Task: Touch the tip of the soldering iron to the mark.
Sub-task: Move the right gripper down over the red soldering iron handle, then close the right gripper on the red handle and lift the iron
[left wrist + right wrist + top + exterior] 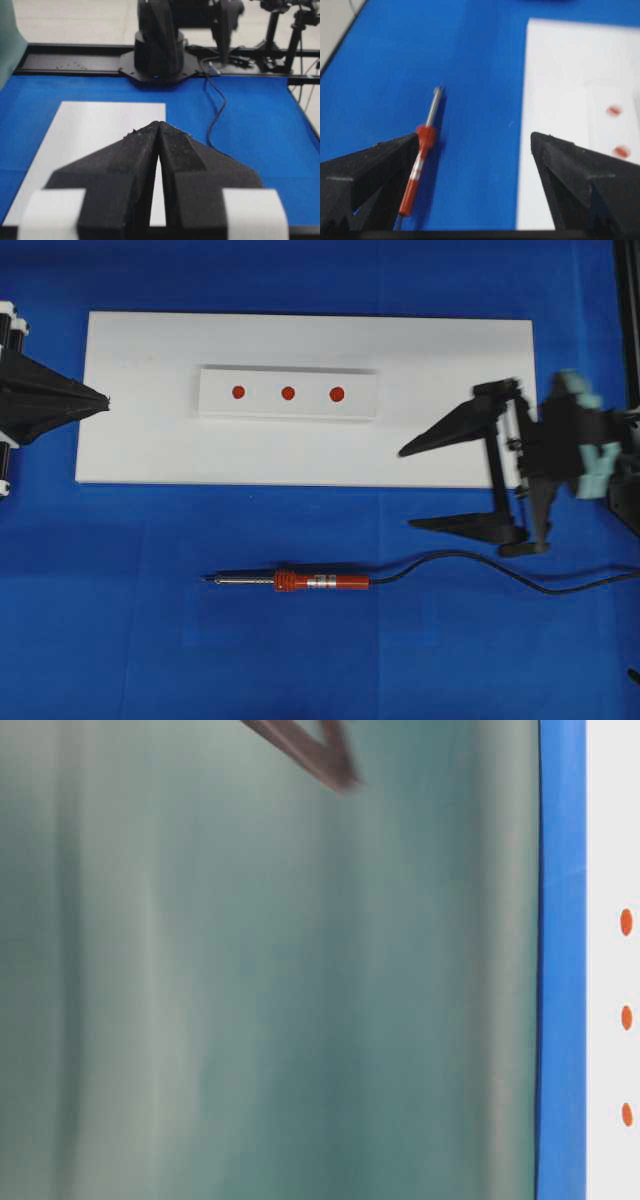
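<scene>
My gripper will trail the black cord (pixel 547 591) over the white board when it carries the soldering iron, because the cord lies in a slack curve (pixel 455 553).
The soldering iron (pixel 300 581) lies flat on the blue cloth in front of the white board, tip to the left, black cord trailing right. In the right wrist view the soldering iron (pixel 420 160) lies beside the left finger, untouched. Three red marks sit in a row on a small white strip: the left mark (pixel 238 392), the middle mark (pixel 288 393) and the right mark (pixel 337 394). My right gripper (pixel 408 488) stands wide open at the board's right end, above and right of the iron's handle, holding nothing. My left gripper (pixel 105 398) is shut and empty at the board's left edge.
The white board (pixel 140 450) lies on the blue cloth. The black cord (pixel 470 565) curves off to the right edge. The table-level view is mostly filled by a blurred green surface (pixel 270 980). The right arm's base (pixel 159 50) stands at the far side in the left wrist view.
</scene>
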### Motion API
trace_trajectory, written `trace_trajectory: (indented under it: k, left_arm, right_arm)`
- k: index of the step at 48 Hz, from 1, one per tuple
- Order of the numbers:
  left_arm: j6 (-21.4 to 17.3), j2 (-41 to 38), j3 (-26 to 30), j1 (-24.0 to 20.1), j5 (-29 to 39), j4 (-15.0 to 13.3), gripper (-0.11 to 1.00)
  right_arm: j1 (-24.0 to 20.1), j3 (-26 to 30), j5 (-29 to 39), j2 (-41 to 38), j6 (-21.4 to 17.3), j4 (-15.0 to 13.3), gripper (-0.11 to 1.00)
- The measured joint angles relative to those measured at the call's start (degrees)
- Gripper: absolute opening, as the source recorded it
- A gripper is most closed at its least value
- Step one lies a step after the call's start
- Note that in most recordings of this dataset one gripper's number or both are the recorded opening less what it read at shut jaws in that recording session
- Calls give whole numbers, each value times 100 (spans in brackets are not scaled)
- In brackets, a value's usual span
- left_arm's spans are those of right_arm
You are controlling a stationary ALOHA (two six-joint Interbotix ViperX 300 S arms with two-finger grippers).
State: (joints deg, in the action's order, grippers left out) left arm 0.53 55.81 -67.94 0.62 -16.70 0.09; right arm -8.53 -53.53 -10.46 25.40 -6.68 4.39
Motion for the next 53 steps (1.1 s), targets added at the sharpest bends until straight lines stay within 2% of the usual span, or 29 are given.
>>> trace_trajectory:
  k: [8, 20, 26, 35, 53]
  left_arm:
    - [0, 0, 0, 0, 0, -9, 0]
    - [0, 9, -18, -9, 0, -9, 0]
    - [0, 9, -44, 0, 9, 0, 0]
    - [0, 18, -88, 0, 9, -9, 0]
    - [0, 26, -123, -9, 0, 0, 0]
  right_arm:
    - [-123, 624, 536, -932, -360, 18, 84]
    - [-334, 1617, 1362, -2312, -668, 18, 84]
    - [-352, 1960, 1538, -2883, -809, 18, 84]
    - [-466, 2312, 1582, -3445, -984, 18, 84]
    - [-598, 2593, 1512, -4157, -1371, 18, 83]
